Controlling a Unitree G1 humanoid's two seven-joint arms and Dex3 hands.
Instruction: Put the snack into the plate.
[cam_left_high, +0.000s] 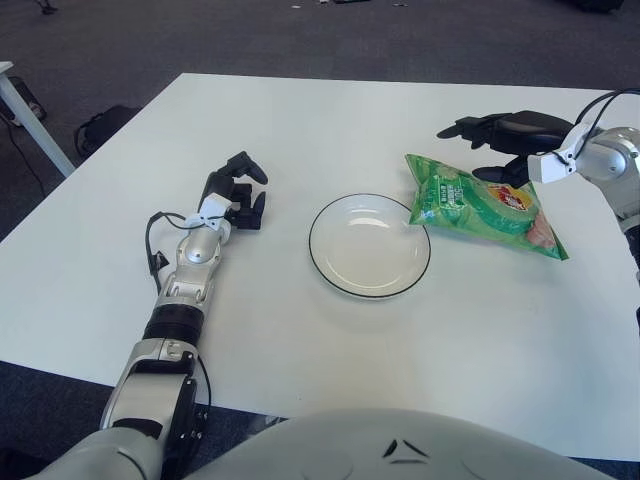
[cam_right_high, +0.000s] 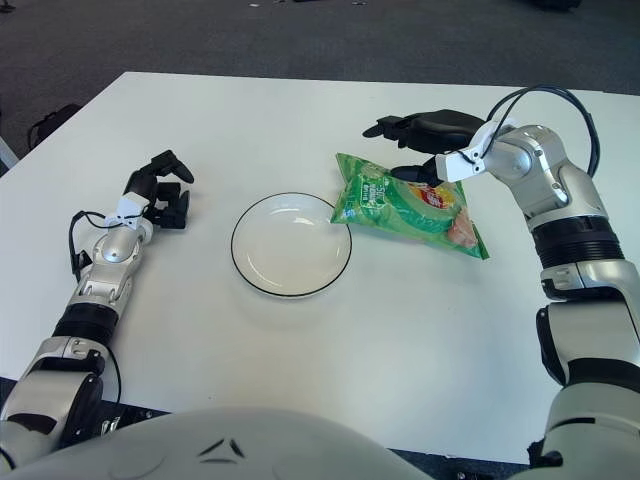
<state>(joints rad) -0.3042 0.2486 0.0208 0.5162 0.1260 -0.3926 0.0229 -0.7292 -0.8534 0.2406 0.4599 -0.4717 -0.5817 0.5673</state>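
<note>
The ends of the green bag (cam_left_high: 484, 206) will poke out beyond the plate's rim when the robot lays the bag there, because the bag is longer than the plate (cam_left_high: 369, 246) is wide.
The snack is a green bag (cam_left_high: 478, 204) lying on the white table, just right of the plate; its left corner reaches the rim. The plate (cam_left_high: 366, 252) is white with a dark rim, empty, at the table's middle. My right hand (cam_left_high: 482, 150) hovers just behind and above the bag with its fingers spread, open, and holds nothing; the thumb is close to the bag's far edge. My left hand (cam_left_high: 236, 192) shows left of the plate, fingers curled, empty.
The table's far edge (cam_left_high: 400, 80) runs behind the bag, with dark carpet beyond. A white leg (cam_left_high: 30, 115) and a black object (cam_left_high: 100, 125) stand on the floor at the far left.
</note>
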